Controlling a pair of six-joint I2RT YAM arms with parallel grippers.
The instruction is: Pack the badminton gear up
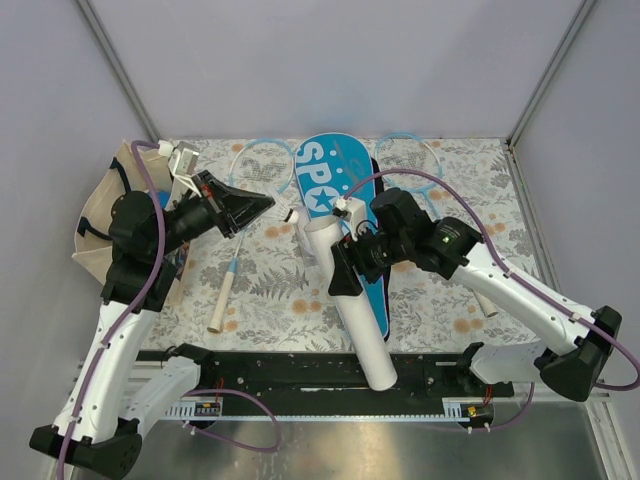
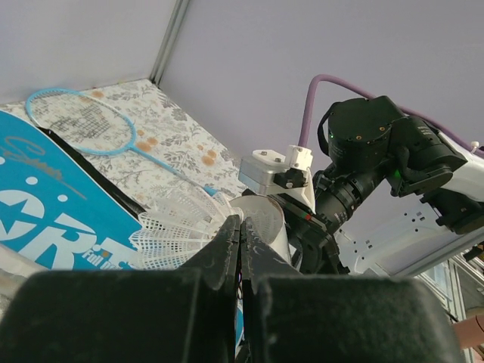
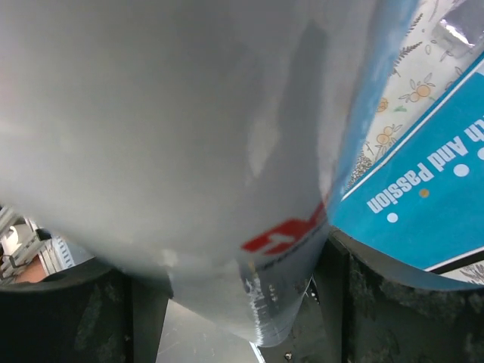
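The shuttlecock's mesh skirt [image 2: 172,238] points away from the open tube's opening [image 1: 322,225], so my left gripper should keep going toward the tube's opening and let go of the shuttlecock inside.
My right gripper [image 1: 345,268] is shut on the long white tube [image 1: 352,310] and holds it tilted, with its open mouth [image 1: 322,230] towards the left arm. The tube fills the right wrist view [image 3: 189,136] between my fingers [image 3: 378,302]. My left gripper [image 1: 268,204] is shut, pinching the mesh skirt of a white shuttlecock [image 2: 174,227] just in front of the tube mouth [image 2: 265,219]. The blue "SPORT" cover [image 1: 335,175] lies under the tube. One light-blue racket [image 1: 258,160] lies left of the cover and the other racket [image 1: 408,152] lies right of it.
A beige cloth bag [image 1: 98,215] sits at the table's left edge behind my left arm. The left racket's white handle [image 1: 222,300] points towards the front. A black rail [image 1: 290,372] runs along the near edge. Grey walls enclose the floral table.
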